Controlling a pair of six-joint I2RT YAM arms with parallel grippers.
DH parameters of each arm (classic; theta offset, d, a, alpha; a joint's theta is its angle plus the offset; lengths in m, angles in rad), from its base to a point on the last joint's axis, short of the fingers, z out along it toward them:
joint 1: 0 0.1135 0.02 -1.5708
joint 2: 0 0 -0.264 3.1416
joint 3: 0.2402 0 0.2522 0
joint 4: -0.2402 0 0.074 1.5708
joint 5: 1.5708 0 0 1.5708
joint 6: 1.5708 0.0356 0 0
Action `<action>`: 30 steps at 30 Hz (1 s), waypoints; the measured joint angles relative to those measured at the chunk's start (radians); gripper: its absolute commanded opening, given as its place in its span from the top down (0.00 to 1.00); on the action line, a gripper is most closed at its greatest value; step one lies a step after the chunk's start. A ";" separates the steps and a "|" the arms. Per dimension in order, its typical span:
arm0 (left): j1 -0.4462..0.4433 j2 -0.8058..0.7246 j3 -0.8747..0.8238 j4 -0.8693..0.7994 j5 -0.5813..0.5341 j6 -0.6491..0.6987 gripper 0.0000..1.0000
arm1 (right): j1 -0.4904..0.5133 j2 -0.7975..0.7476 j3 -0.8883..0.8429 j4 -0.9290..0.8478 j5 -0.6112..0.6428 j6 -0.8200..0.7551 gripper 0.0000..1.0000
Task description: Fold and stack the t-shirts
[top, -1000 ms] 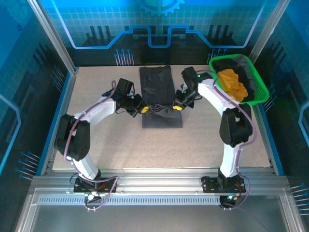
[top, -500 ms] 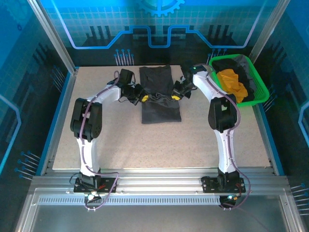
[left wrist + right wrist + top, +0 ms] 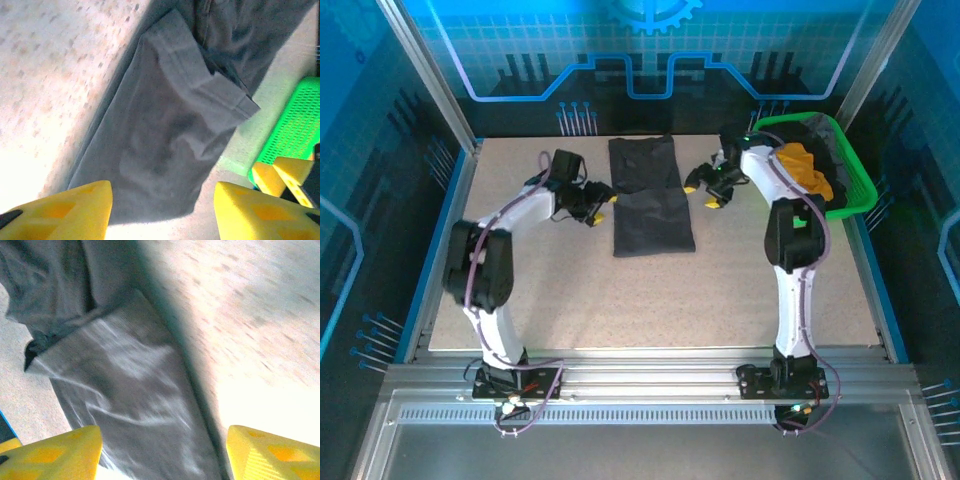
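My left gripper will make the charcoal-black t-shirt's side (image 3: 617, 207) gather into soft pleats when it lifts it, because limp layers overlap at the crosswise fold edge (image 3: 652, 191).
The charcoal-black t-shirt (image 3: 650, 200) lies folded into a long narrow strip at the back middle of the table, with a crosswise fold edge about halfway along. My left gripper (image 3: 601, 206) is open just off its left edge, and in the left wrist view the shirt (image 3: 165, 135) lies ahead of the empty gripper (image 3: 162, 215). My right gripper (image 3: 704, 191) is open just off the right edge. The right wrist view has the shirt (image 3: 125, 400) between and beyond the spread gripper (image 3: 162, 455). The orange t-shirt (image 3: 806, 170) and another dark t-shirt (image 3: 817, 130) sit in the basket.
The green plastic basket (image 3: 855, 195) stands at the back right corner, close behind the right arm; its mesh wall (image 3: 297, 125) appears in the left wrist view. Speckled table (image 3: 650, 300) lies bare in front of the shirt. Frame posts and walls ring the table.
Both grippers, shut on the shirt's side edges a second ago, carried them toward the back, then opened and drew outward off the fabric. The shirt lies flat, slightly shorter.
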 measured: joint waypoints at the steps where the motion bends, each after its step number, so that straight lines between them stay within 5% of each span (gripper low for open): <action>1: -0.005 -0.052 -0.069 0.026 0.002 -0.030 0.46 | -0.006 -0.057 -0.077 0.017 0.003 -0.002 0.34; 6: -0.077 -0.134 -0.329 0.165 0.009 -0.195 0.44 | 0.031 -0.277 -0.417 0.111 -0.010 0.005 0.36; 10: -0.142 -0.077 -0.403 0.266 0.013 -0.314 0.44 | 0.064 -0.311 -0.591 0.199 -0.049 0.050 0.37; 20: -0.143 0.005 -0.389 0.377 0.029 -0.414 0.62 | 0.072 -0.213 -0.634 0.299 -0.105 0.137 0.44; 24: -0.139 0.027 -0.388 0.406 0.042 -0.420 0.80 | 0.079 -0.184 -0.602 0.308 -0.121 0.179 0.60; 28: -0.139 0.051 -0.381 0.464 0.033 -0.425 0.99 | 0.096 -0.140 -0.552 0.328 -0.121 0.217 0.87; 30: -0.135 0.051 -0.375 0.476 0.024 -0.418 1.00 | 0.098 -0.137 -0.536 0.328 -0.117 0.229 1.00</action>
